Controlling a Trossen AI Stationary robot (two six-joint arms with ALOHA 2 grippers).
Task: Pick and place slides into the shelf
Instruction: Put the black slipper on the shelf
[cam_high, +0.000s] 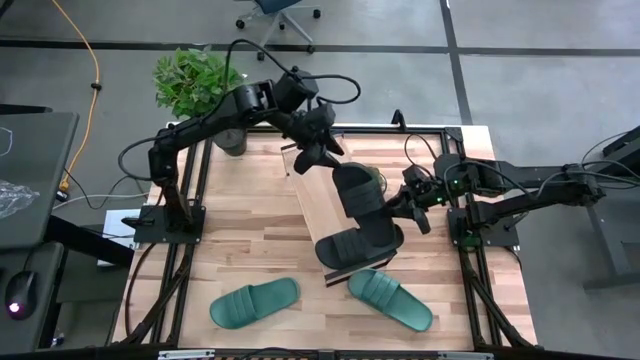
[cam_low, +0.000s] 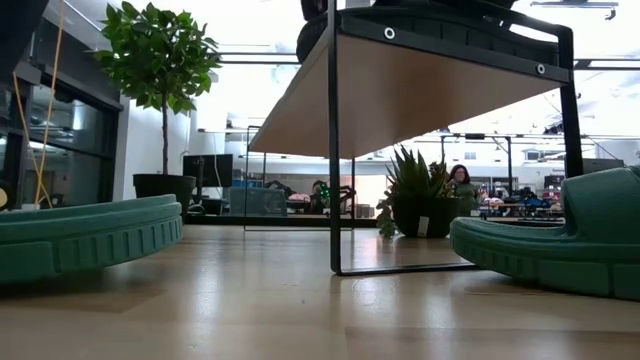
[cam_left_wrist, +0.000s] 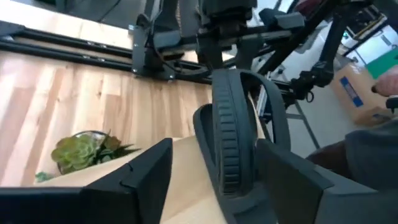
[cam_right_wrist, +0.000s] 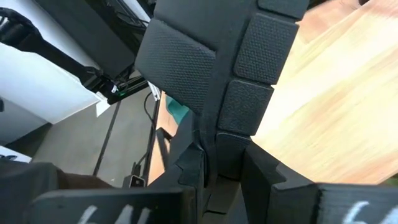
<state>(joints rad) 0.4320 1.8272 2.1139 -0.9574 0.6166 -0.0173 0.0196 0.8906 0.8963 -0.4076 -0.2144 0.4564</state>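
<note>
My right gripper is holding the middle black slide (cam_high: 366, 202) lengthwise along the shelf, so next my left gripper grabs the slide's far end (cam_high: 349, 174) and turns it crosswise.
The light-wood shelf (cam_high: 322, 205) stands slanted mid-table on dark frame legs (cam_low: 334, 150). Two black slides are on it: one near its middle (cam_high: 358, 190) and one at its near end (cam_high: 355, 248). Two teal slides lie sole-down on the tabletop in front, one left (cam_high: 255, 302) and one right (cam_high: 390, 298). My left gripper (cam_high: 320, 150) hovers open over the shelf's far end, its fingers either side of the middle black slide's end (cam_left_wrist: 231, 143); I cannot tell whether they touch it. My right gripper (cam_high: 408, 200) is at that slide's right side, shut on it. My right gripper pinches the middle black slide at its sole's edge (cam_right_wrist: 225, 152) between the two fingers, coming level from the table's right side. The sole's side edge and the strap (cam_right_wrist: 186, 68) face the wrist camera.
A tall potted plant (cam_high: 195, 85) stands at the table's far left corner. A small succulent (cam_high: 374, 176) sits by the shelf's right side, close to the held slide. Free tabletop lies left of the shelf. A person (cam_low: 462, 182) shows far behind the table.
</note>
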